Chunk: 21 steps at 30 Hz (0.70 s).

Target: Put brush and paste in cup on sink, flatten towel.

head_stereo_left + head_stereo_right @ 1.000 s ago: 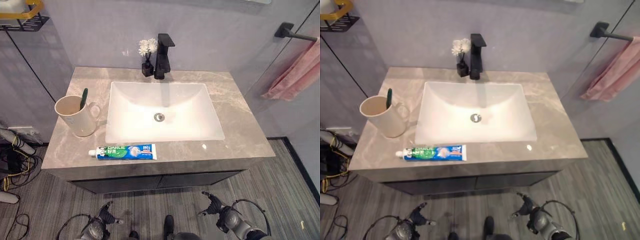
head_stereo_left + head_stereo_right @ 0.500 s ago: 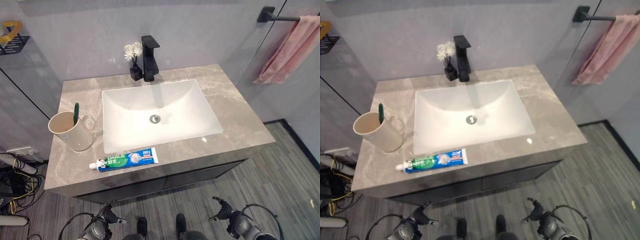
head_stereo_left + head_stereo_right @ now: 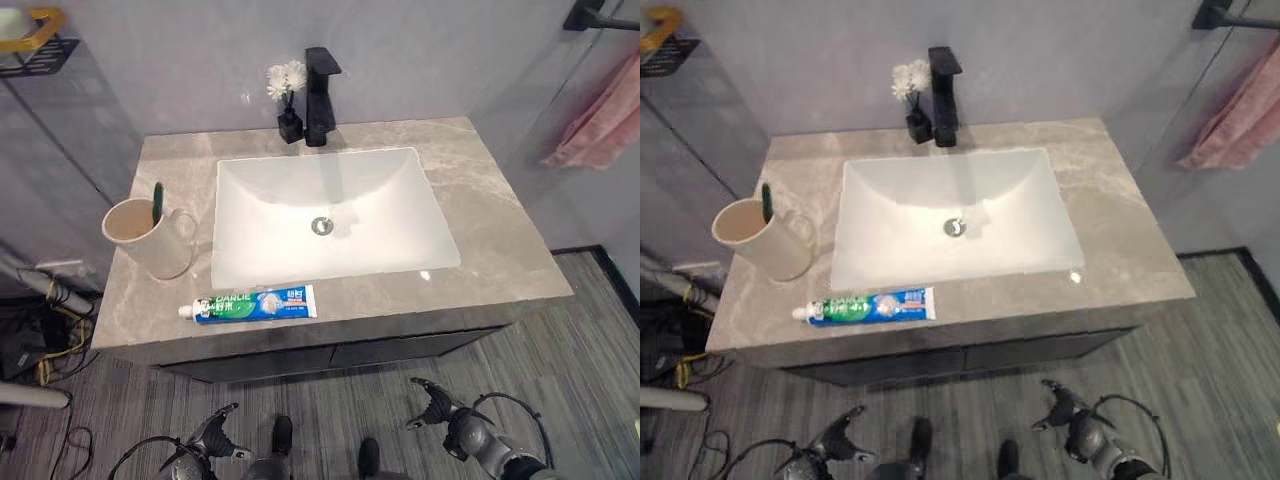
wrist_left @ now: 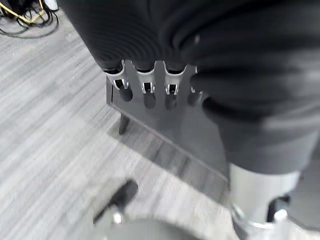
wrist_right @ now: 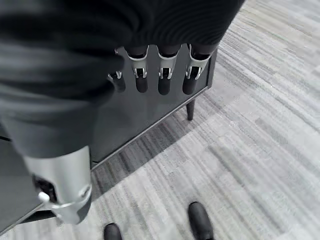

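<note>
I expect the toothpaste tube (image 3: 252,304), which is longer than the cream cup (image 3: 152,242) is tall, to lean out above the cup's rim when I lower it in.
A cream cup (image 3: 145,238) stands on the grey marble counter (image 3: 480,220), left of the white basin (image 3: 330,215). A green toothbrush (image 3: 157,199) stands inside the cup. A blue and green toothpaste tube (image 3: 255,303) lies flat near the counter's front edge. A pink towel (image 3: 605,115) hangs bunched from a black bar (image 3: 590,14) on the right wall. My left hand (image 3: 215,436) and right hand (image 3: 435,404) hang low in front of the cabinet, both open and holding nothing. The straight fingers (image 4: 145,86) of the left hand and the fingers (image 5: 162,72) of the right hand point at the dark cabinet.
A black faucet (image 3: 320,82) and a small black vase of white flowers (image 3: 288,92) stand behind the basin. A black wire shelf (image 3: 35,42) hangs on the wall at upper left. Grey plank floor (image 5: 260,125) runs in front of the dark cabinet (image 3: 320,358).
The whole picture has shifted, so the camera has moved. Cup, brush, tube and towel stay where they were. Both hands remain low and open.
</note>
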Motion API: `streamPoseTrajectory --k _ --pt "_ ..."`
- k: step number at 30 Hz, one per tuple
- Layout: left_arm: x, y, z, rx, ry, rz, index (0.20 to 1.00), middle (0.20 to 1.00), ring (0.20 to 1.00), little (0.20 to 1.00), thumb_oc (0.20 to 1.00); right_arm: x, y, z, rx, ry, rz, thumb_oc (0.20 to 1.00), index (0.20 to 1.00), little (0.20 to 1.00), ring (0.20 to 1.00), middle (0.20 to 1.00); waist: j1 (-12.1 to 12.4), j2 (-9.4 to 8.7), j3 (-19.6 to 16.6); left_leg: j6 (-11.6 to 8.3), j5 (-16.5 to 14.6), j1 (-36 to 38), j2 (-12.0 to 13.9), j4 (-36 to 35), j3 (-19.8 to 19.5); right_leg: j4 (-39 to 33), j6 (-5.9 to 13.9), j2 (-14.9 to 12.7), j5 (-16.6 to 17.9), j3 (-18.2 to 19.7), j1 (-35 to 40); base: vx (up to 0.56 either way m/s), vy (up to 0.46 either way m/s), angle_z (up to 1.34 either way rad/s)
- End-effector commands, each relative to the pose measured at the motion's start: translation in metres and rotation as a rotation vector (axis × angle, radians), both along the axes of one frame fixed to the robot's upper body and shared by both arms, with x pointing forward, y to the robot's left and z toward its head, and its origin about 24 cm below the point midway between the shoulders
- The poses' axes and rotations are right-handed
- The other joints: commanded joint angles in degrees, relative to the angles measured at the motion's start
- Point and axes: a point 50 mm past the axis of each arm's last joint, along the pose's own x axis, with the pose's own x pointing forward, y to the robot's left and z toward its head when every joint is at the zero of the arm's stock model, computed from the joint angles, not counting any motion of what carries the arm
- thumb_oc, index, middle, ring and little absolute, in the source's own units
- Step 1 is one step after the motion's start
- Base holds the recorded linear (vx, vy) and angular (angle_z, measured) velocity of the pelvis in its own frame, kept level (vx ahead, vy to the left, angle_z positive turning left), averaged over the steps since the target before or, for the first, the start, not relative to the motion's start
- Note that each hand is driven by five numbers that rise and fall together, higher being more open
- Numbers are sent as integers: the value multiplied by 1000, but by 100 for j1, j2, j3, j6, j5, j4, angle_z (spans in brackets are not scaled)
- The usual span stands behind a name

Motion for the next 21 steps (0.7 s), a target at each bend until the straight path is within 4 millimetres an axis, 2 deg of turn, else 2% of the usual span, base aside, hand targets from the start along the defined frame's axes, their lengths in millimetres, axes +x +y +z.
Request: streamPoseTrajectory --k 1,2,3,4,5,8,10,11,12,13,14,15,16,18,21 --pt "24 -1 42 -31 -69 -288 1000 1000 1000 1000 1000 6 -22 9 -47 -22 -32 1000 1000 1000 1000 1000 -69 35 -62 -110 51 -131 39 11 -85 44 251 -284 225 164 -271 -15 -103 33" --pt "30 -1 61 -47 -107 -346 1000 1000 1000 1000 1000 2 -28 8 -73 3 -27 1000 1000 1000 1000 1000 -44 77 -92 -121 21 -119 58 11 -104 44 248 -267 170 168 -251 -4 -109 42" --pt "37 4 111 -93 -179 -415 1000 1000 1000 1000 1000 -5 -37 4 -130 63 -18 1000 1000 1000 1000 1000 9 135 -132 -145 33 -104 87 11 -154 44 211 -218 120 170 -193 69 -122 32" --pt "46 -2 182 -192 -310 -508 1000 1000 1000 1000 1000 -23 -46 -6 -154 147 -81 1000 1000 1000 1000 1000 59 204 -218 -177 36 -35 110 11 -226 44 176 -169 61 140 -87 56 -127 20" --pt "48 -4 216 -268 -358 -525 1000 1000 1000 1000 1000 -36 -44 -14 -121 190 -140 1000 1000 1000 1000 1000 64 233 -285 -188 29 21 123 11 -245 44 165 -147 49 134 -19 65 -100 4" --pt "52 -15 259 -335 -517 -586 1000 1000 1000 1000 1000 -50 -34 -23 -47 222 -188 1000 1000 1000 1000 1000 15 199 -372 -186 -5 127 134 11 -233 44 155 -128 64 150 37 31 -45 32" --pt "52 -19 276 -350 -602 -602 1000 1000 1000 1000 1000 -56 -30 -25 -22 233 -177 1000 1000 1000 1000 1000 8 161 -408 -184 -29 176 145 11 -203 44 160 -129 72 173 47 30 -25 -10" --pt "53 -21 296 -312 -734 -630 1000 1000 1000 1000 1000 -65 -29 -28 -6 249 -185 1000 1000 1000 1000 1000 -1 135 -441 -171 -68 233 147 11 -167 44 168 -135 84 212 55 32 -12 -11" --pt "53 -21 296 -310 -735 -629 1000 1000 1000 1000 1000 -65 -29 -28 -6 249 -184 1000 1000 1000 1000 1000 -3 129 -439 -171 -70 239 148 11 -160 44 168 -135 84 218 57 39 -1 -15" --pt "55 -19 305 -254 -810 -637 1000 1000 1000 1000 1000 -68 -28 -29 0 254 -193 1000 1000 1000 1000 1000 -2 121 -451 -168 -91 263 147 11 -146 44 179 -143 95 229 62 47 20 -11" --pt "56 -13 320 -126 -932 -642 1000 1000 1000 1000 1000 -73 -26 -31 22 261 -219 1000 1000 1000 1000 1000 7 102 -461 -165 -139 320 141 11 -102 44 198 -154 107 279 79 60 28 -10" --pt "57 -9 322 -72 -963 -626 1000 1000 1000 1000 1000 -76 -24 -33 27 268 -223 1000 1000 1000 1000 1000 10 88 -464 -163 -160 347 139 11 -75 44 211 -165 113 295 90 74 46 -20" --pt "62 6 320 74 -987 -589 1000 1000 1000 1000 1000 -80 -22 -34 41 278 -231 1000 1000 1000 1000 1000 6 67 -470 -157 -203 385 138 11 -37 44 233 -187 116 326 108 42 31 -26" --pt "62 9 317 100 -982 -578 1000 1000 1000 1000 1000 -81 -22 -35 41 286 -225 1000 1000 1000 1000 1000 8 55 -473 -152 -222 399 132 11 -17 44 241 -199 113 345 113 29 30 -18" --pt "65 28 302 188 -931 -508 1000 1000 1000 1000 1000 -82 -25 -34 34 292 -219 1000 1000 1000 1000 1000 2 22 -467 -136 -264 436 116 11 34 44 271 -235 129 392 102 26 39 -3"
